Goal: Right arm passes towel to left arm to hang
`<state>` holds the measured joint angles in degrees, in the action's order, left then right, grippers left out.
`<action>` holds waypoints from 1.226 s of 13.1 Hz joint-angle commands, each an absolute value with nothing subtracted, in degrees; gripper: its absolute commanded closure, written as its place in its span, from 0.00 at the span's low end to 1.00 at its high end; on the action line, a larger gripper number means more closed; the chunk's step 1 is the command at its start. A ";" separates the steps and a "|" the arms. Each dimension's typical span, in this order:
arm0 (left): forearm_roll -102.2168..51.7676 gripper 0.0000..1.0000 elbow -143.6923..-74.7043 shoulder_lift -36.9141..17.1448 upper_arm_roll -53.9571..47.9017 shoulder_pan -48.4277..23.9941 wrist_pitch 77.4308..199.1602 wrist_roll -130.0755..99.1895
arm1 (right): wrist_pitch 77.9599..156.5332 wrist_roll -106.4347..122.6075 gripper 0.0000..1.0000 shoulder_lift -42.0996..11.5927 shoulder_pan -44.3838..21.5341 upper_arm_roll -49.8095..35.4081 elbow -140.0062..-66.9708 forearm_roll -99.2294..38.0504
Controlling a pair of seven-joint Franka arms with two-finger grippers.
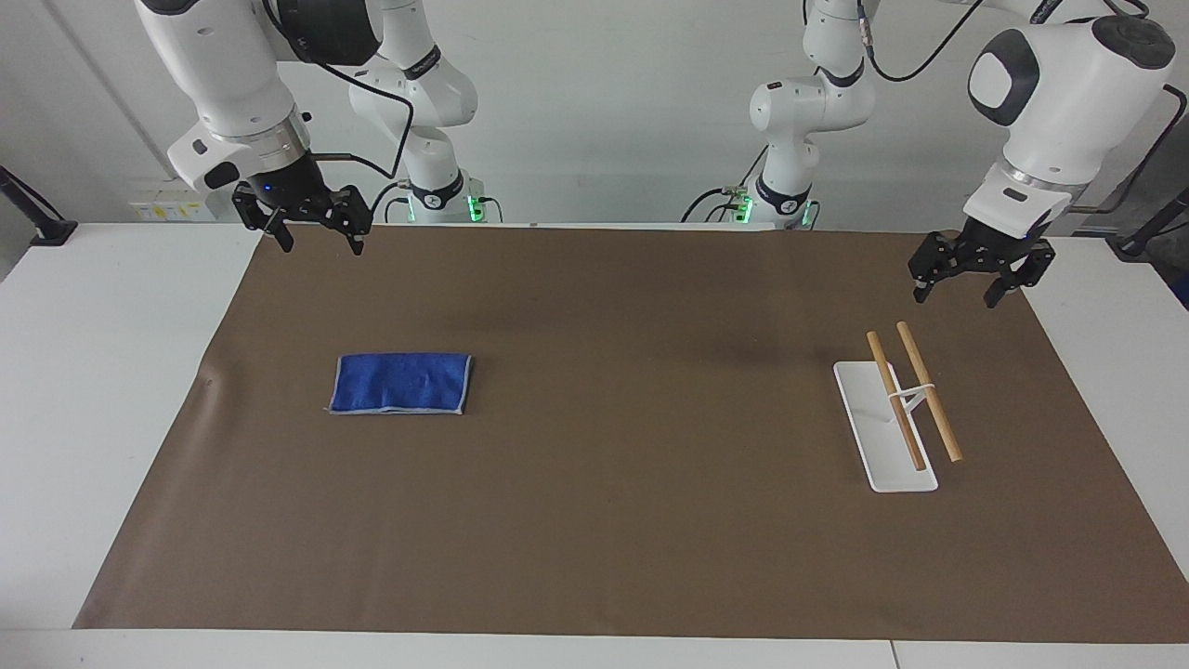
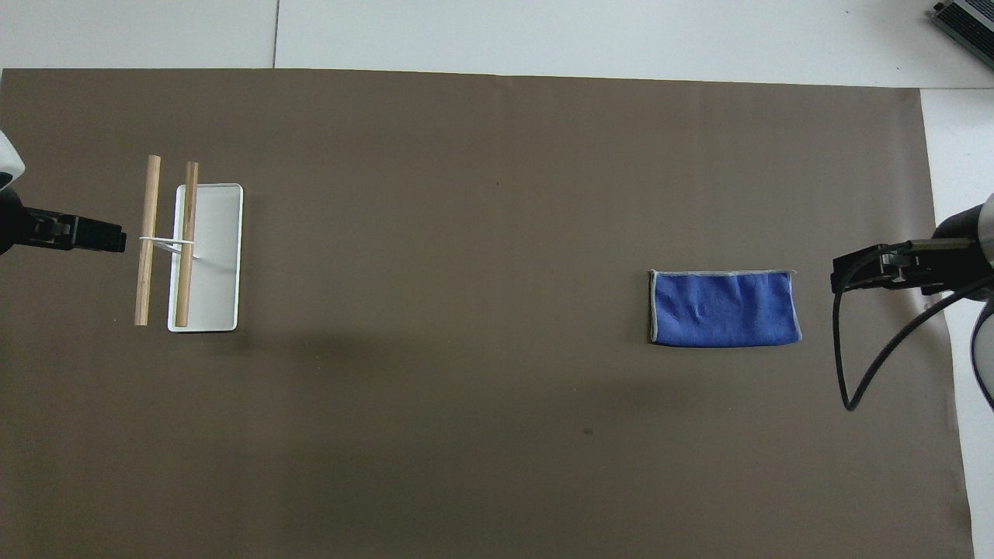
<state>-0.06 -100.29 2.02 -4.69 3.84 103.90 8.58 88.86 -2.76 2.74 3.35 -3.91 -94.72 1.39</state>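
Observation:
I expect the towel (image 2: 724,309) to hang across both wooden rods when I lay it over them, since the gap (image 2: 168,241) between the rods is narrower than the towel.
The towel (image 1: 401,382), a royal-blue cloth with pale grey edging, lies flat on the brown mat toward the right arm's end of the table; it also shows in the overhead view (image 2: 724,307). The rack (image 1: 882,437) has a white base and two wooden rods (image 1: 929,390) and stands toward the left arm's end; the overhead view shows its base (image 2: 217,256) too. My right gripper (image 1: 320,243) is open and empty, up in the air over the mat's edge (image 2: 842,273). My left gripper (image 1: 957,294) (image 2: 116,237) is open and empty, raised beside the rack.
The brown mat (image 1: 613,520) covers most of the white table (image 1: 102,372). A black cable (image 2: 877,365) loops from the right arm over the mat's end. A grey device (image 2: 967,23) sits at the table's corner farthest from the robots.

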 commanded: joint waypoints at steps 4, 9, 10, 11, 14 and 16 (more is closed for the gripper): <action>1.05 0.00 -101.43 2.99 -4.75 3.78 104.41 7.82 | 90.00 -2.99 0.00 3.25 3.69 -4.04 -95.80 0.53; 1.05 0.00 -101.43 2.99 -4.75 3.87 104.41 7.82 | 90.87 -2.46 0.00 3.60 4.22 -4.04 -96.85 0.53; 1.05 0.00 -101.43 2.99 -4.75 3.87 104.41 7.82 | 91.31 -2.46 0.00 3.60 4.22 -4.04 -96.86 0.53; 1.05 0.00 -101.43 2.99 -4.75 3.87 104.41 7.82 | 91.49 -2.37 0.00 3.60 4.13 -4.04 -96.94 0.53; 1.05 0.00 -101.43 2.99 -4.75 3.87 104.41 7.82 | 91.49 -2.29 0.00 3.69 4.13 -4.04 -97.21 0.53; 1.05 0.00 -101.43 2.99 -4.75 3.87 104.41 7.82 | 91.58 -2.29 0.00 3.69 4.13 -4.04 -97.21 0.53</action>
<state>-0.06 -100.29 2.02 -4.69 3.84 103.90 8.58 90.24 -2.79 2.74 3.43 -3.82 -95.79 1.39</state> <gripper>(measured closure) 0.000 0.000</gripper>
